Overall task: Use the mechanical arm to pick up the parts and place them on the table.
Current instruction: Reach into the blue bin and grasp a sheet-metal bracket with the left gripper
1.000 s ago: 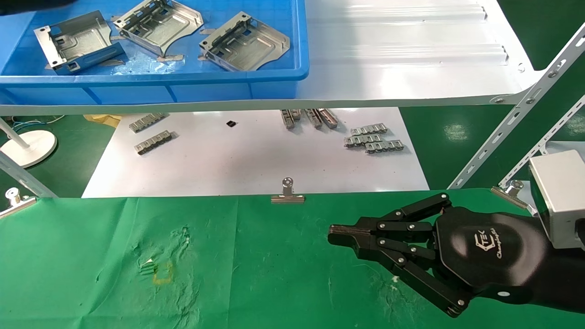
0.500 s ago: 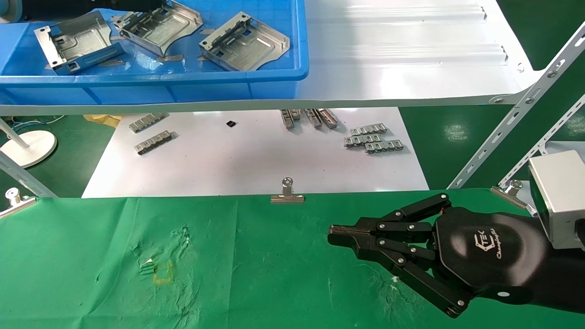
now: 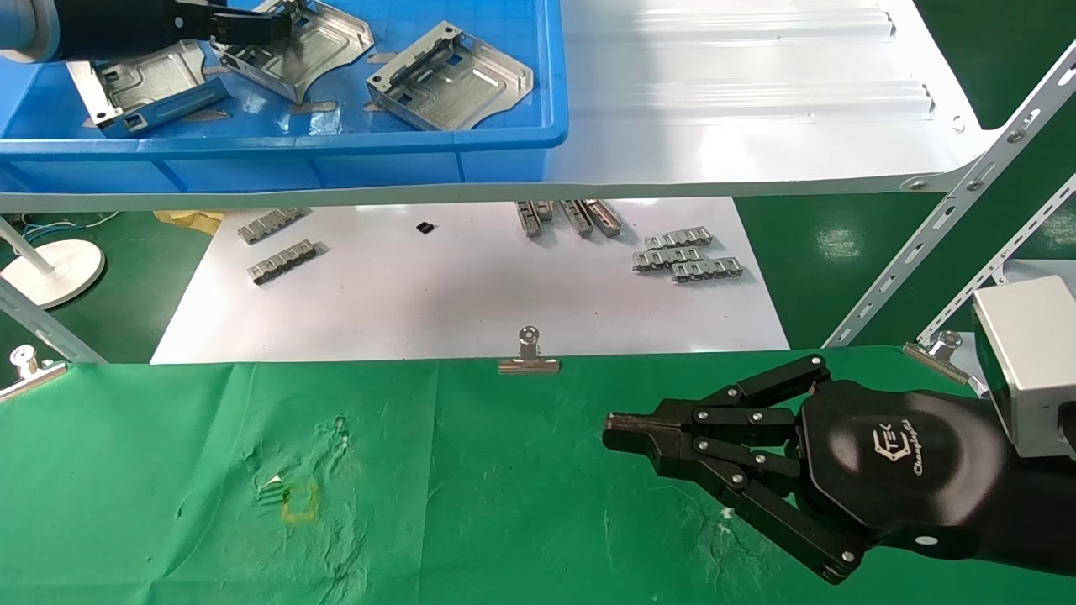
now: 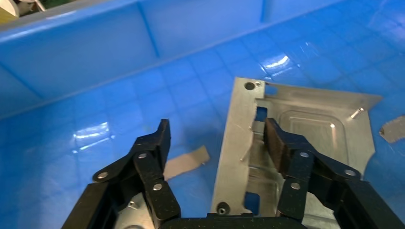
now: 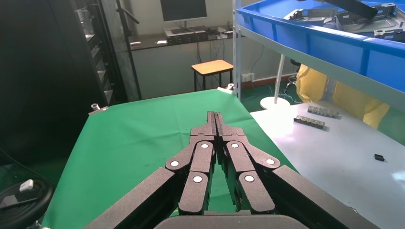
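Flat strips can be seen around the middle bracket, so more strips should be hidden under the bracket and will stay on the bin's bottom when I lift the bracket.
Three silver brackets lie in the blue bin on the shelf: a left one, a middle one and a right one. My left gripper reaches in from the left over the middle bracket. In the left wrist view it is open and straddles that bracket's folded side wall, one finger inside the bracket and the other over the bin floor. My right gripper is shut and empty, parked over the green cloth table.
The bin stands on a glossy white ribbed shelf. Below it a white board holds grey link strips. A binder clip sits on the table's far edge. Slotted metal struts rise at the right.
My left arm has come into view at the top left and moved right across the bin, over the middle bracket. The right arm has not moved.
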Robot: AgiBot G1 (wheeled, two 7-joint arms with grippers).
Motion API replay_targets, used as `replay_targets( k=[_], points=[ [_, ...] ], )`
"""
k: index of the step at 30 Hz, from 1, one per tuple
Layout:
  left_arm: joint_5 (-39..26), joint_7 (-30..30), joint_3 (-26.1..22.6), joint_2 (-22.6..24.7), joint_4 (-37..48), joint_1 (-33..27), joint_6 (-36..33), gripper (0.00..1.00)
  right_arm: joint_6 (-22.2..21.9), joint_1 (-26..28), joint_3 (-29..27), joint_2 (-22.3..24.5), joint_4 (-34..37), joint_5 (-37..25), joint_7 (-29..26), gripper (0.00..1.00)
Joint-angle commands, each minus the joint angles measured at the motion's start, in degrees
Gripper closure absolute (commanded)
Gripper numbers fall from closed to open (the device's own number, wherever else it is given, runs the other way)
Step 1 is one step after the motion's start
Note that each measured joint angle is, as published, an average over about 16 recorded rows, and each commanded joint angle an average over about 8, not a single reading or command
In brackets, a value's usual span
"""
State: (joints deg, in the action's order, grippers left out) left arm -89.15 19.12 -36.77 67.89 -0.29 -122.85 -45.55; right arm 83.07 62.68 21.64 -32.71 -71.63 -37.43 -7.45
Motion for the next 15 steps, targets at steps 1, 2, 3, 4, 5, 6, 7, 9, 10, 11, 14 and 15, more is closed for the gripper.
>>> replay_targets(
  k=[1, 2, 3, 4, 5, 6, 7, 9, 10, 11, 14, 15],
  points=[
    [-0.12, 0.02, -0.08, 0.09, 0.12, 0.06, -0.18, 1.0, 0.0, 0.0, 0.0, 0.0, 0.0, 0.0, 0.0, 1.0],
    [-0.11, -0.04, -0.08, 0.05, 0.1, 0.07, -0.62, 1.0, 0.0, 0.0, 0.0, 0.0, 0.0, 0.0, 0.0, 1.0],
    [-0.09, -0.11, -0.07, -0.01, 0.08, 0.07, -1.11, 1.0, 0.0, 0.0, 0.0, 0.0, 0.0, 0.0, 0.0, 0.99],
    [-0.07, -0.2, -0.05, -0.09, 0.04, 0.07, -1.7, 1.0, 0.0, 0.0, 0.0, 0.0, 0.0, 0.0, 0.0, 0.97],
    [-0.05, -0.3, -0.04, -0.18, 0.0, 0.05, -2.37, 1.0, 0.0, 0.0, 0.0, 0.0, 0.0, 0.0, 0.0, 0.94],
    [-0.03, -0.4, -0.03, -0.28, -0.04, 0.03, -3.09, 1.0, 0.0, 0.0, 0.0, 0.0, 0.0, 0.0, 0.0, 0.88],
    [0.0, -0.51, -0.01, -0.4, -0.08, -0.01, -3.86, 1.0, 0.0, 0.0, 0.0, 0.0, 0.0, 0.0, 0.0, 0.76],
    [0.08, -0.7, 0.05, -0.63, -0.14, -0.08, -5.35, 1.0, 0.0, 0.0, 0.0, 0.0, 0.0, 0.0, 0.0, 0.51],
    [0.16, -0.79, 0.1, -0.74, -0.16, -0.11, -6.03, 1.0, 0.0, 0.0, 0.0, 0.0, 0.0, 0.0, 0.0, 0.39],
    [0.25, -0.88, 0.16, -0.84, -0.18, -0.12, -6.64, 1.0, 0.0, 0.0, 0.0, 0.0, 0.0, 0.0, 0.0, 0.27],
    [0.62, -1.27, 0.42, -1.08, -0.3, -0.08, -7.83, 1.0, 0.0, 0.0, 0.0, 0.0, 0.0, 0.0, 0.0, 0.0],
    [0.77, -1.43, 0.51, -1.13, -0.35, -0.04, -8.0, 1.0, 0.0, 0.0, 0.0, 0.0, 0.0, 0.0, 0.0, 0.0]
  ],
)
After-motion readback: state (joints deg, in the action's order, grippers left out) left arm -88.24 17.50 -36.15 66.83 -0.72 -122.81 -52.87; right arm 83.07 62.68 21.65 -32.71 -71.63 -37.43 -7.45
